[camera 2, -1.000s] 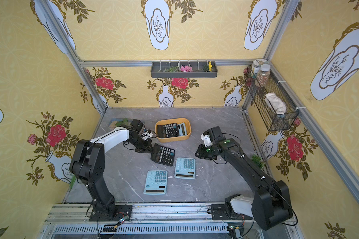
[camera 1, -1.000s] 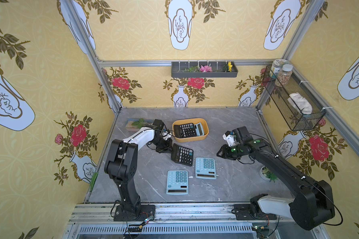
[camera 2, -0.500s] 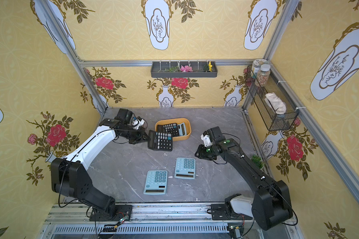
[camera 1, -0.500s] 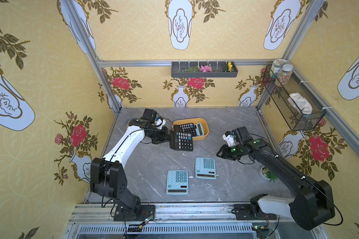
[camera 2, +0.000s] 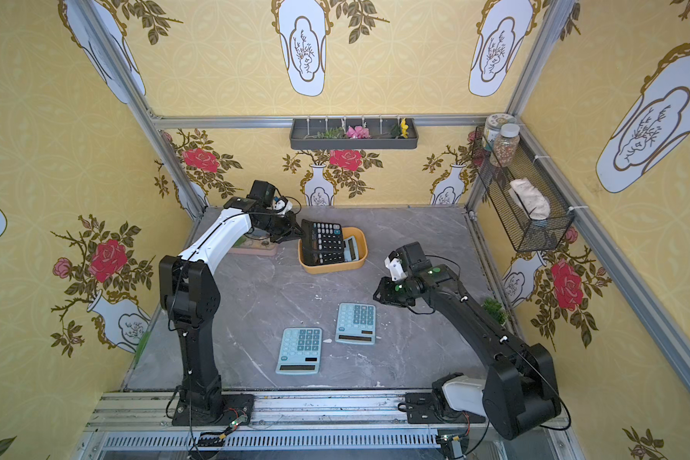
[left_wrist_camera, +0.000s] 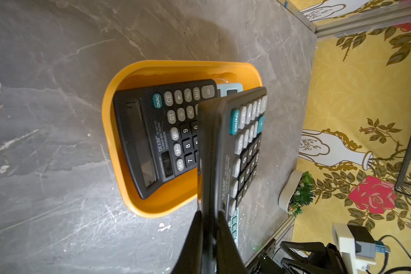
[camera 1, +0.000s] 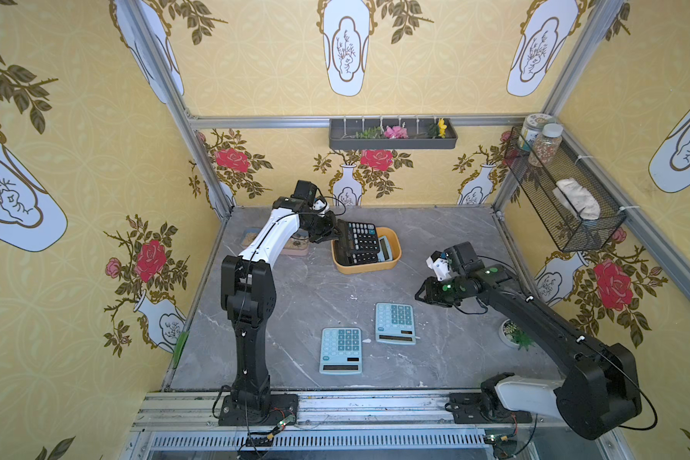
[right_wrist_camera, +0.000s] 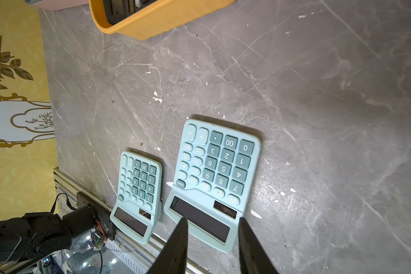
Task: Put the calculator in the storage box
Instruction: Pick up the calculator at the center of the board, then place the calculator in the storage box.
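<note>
My left gripper should keep lowering the held calculator [camera 1: 362, 238], which hangs keys up over the storage box's opening, until it rests on the black calculator inside [left_wrist_camera: 162, 137].
The storage box [camera 1: 367, 267] [camera 2: 333, 267] [left_wrist_camera: 109, 113] is a yellow-orange tub at the back middle of the table. In it lie a black calculator [left_wrist_camera: 152, 132] and a light blue one [camera 1: 384, 247]. My left gripper [camera 1: 335, 231] [left_wrist_camera: 210, 213] is shut on the edge of another black calculator [camera 1: 359, 237] [camera 2: 325, 237] [left_wrist_camera: 244, 142], held tilted over the box. Two light blue calculators [camera 1: 395, 322] [camera 1: 340, 350] lie flat near the front. My right gripper [camera 1: 421, 294] [right_wrist_camera: 211, 219] hovers open above the table beside the nearer one [right_wrist_camera: 214, 180], holding nothing.
A pink-and-blue planter tray [camera 1: 295, 247] sits behind my left forearm. A small potted plant [camera 1: 514, 334] stands by the right edge. A wire basket [camera 1: 562, 199] hangs on the right wall and a dark grey tray [camera 1: 393, 137] on the back wall.
My left arm has lifted the black calculator off the table and carried it back and to the right, over the storage box. The right arm has not moved.
</note>
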`<state>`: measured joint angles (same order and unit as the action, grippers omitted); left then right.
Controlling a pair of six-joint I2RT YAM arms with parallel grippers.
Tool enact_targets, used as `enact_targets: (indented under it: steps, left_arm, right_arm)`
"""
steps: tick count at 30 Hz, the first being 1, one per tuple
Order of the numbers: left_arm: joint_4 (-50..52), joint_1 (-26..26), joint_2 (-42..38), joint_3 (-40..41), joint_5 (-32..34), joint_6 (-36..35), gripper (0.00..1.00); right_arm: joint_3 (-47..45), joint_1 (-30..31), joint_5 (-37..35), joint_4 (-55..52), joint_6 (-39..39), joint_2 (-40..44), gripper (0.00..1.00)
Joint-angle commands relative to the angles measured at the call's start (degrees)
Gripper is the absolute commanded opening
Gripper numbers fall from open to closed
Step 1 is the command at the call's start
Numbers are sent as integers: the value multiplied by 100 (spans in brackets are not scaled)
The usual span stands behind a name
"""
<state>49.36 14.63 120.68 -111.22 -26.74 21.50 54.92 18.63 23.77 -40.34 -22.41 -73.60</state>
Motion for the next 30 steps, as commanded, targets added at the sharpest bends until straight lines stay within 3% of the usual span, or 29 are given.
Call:
enact_targets:
  steps: [1,30]
  left_arm:
    - [-83,-13,129,-17,-27,74,0]
    - [-915,-83,280,676,117,417,0]
  right_arm:
    - [54,2,-30,149,29,-32,37]
    - [124,1,5,184,91,-198,37]
